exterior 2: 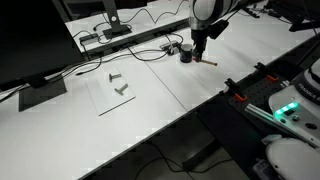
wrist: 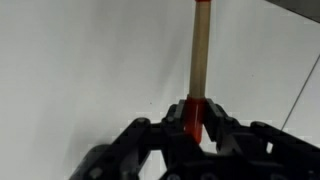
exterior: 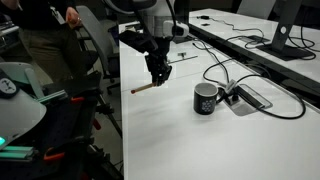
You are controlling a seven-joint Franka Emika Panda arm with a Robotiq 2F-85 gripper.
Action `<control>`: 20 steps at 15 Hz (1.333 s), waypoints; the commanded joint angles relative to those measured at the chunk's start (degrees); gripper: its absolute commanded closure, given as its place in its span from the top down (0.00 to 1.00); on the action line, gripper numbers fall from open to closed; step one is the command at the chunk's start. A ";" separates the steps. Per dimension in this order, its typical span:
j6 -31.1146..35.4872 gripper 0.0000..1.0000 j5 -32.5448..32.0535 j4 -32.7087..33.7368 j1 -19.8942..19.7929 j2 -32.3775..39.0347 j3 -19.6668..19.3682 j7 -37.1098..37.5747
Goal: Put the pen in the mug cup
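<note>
The pen [exterior: 142, 89] is held almost level in my gripper, so next my gripper raises the pen and tips its tan end down toward the mug's opening [exterior: 206, 89].
My gripper [exterior: 159, 76] is shut on the pen [exterior: 143, 87], a thin tan stick with a red end. In the wrist view the pen [wrist: 200, 50] points away from the fingers [wrist: 197, 118], its red end pinched between them. The gripper holds it well above the white table [exterior: 180, 140]. The black mug [exterior: 206, 98], with a white mark on its side, stands upright on the table to the right of the gripper, a short way off. In an exterior view the mug [exterior 2: 186, 51] sits just behind the gripper [exterior 2: 199, 54], the pen [exterior 2: 209, 61] sticking out beside it.
Black cables [exterior: 235, 78] loop behind the mug, next to a floor-box plate [exterior: 252, 97]. A monitor [exterior: 285, 25] stands at the back. Two small metal parts [exterior 2: 121, 84] lie on a white sheet. A person [exterior: 45, 40] stands beyond the table edge.
</note>
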 commanded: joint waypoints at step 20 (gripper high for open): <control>42.33 0.08 -0.08 0.10 25.08 3.25 -30.68 19.62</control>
